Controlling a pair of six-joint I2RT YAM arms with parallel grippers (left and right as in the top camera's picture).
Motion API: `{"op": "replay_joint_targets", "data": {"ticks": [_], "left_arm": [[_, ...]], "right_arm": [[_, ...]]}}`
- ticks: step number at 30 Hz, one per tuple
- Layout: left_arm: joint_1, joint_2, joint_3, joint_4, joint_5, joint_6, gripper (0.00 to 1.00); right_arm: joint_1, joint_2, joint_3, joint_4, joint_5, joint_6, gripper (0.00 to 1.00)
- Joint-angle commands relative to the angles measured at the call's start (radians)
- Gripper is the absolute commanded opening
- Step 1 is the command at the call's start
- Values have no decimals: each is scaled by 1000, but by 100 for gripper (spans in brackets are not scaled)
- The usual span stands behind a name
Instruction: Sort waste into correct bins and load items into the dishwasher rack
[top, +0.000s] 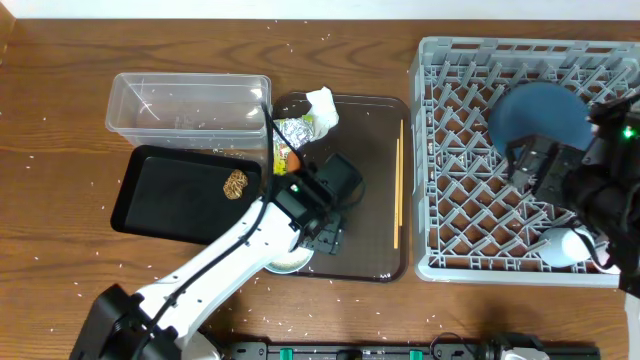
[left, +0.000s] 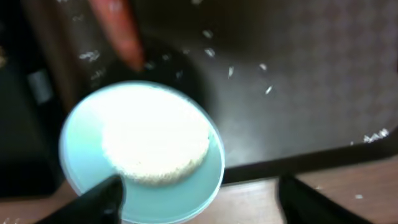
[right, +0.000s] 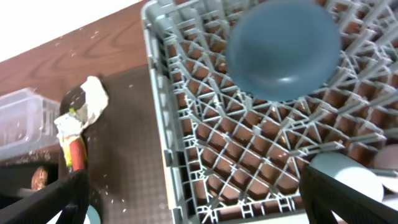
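The small light-blue bowl has white rice (top: 289, 262) in it, so the robot's left gripper should pour the rice into the black tray (top: 172, 198) before the bowl goes into the grey rack.
My left gripper (left: 199, 205) is open around a small light-blue bowl (left: 143, 149) holding white rice. Its left finger overlaps the rim and its right finger stands clear of it. That bowl (top: 290, 262) sits at the front edge of the brown serving tray (top: 365, 215). An orange carrot (left: 118, 28), a green-yellow wrapper (top: 297, 130) and a white tissue (top: 323, 108) lie at the tray's back. Chopsticks (top: 398, 185) lie along its right side. My right gripper (right: 196, 199) hangs open over the grey rack (top: 470, 235), which holds the large blue bowl (top: 540, 120) and a white bowl (top: 565, 245).
A clear tub (top: 190, 100) stands at the back left, with a black tray (top: 170, 195) in front of it carrying a brown lump (top: 236, 184). Loose rice grains (left: 230, 71) dot the serving tray and the wooden table (top: 60, 120).
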Motion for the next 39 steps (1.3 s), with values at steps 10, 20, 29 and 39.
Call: {"op": "replay_joint_targets", "data": {"ticks": [10, 20, 29, 39], "left_arm": [[6, 1, -247, 188, 125, 162, 36], [6, 61, -282, 228, 132, 216, 19], [6, 145, -272, 240, 131, 238, 6], [37, -35, -28, 47, 138, 166, 6]], "right_arm": [[-34, -1, 11, -2, -32, 21, 99], [-33, 7, 11, -6, -32, 21, 99], [-33, 8, 11, -9, -32, 21, 99], [-33, 8, 11, -9, -32, 21, 99]]}}
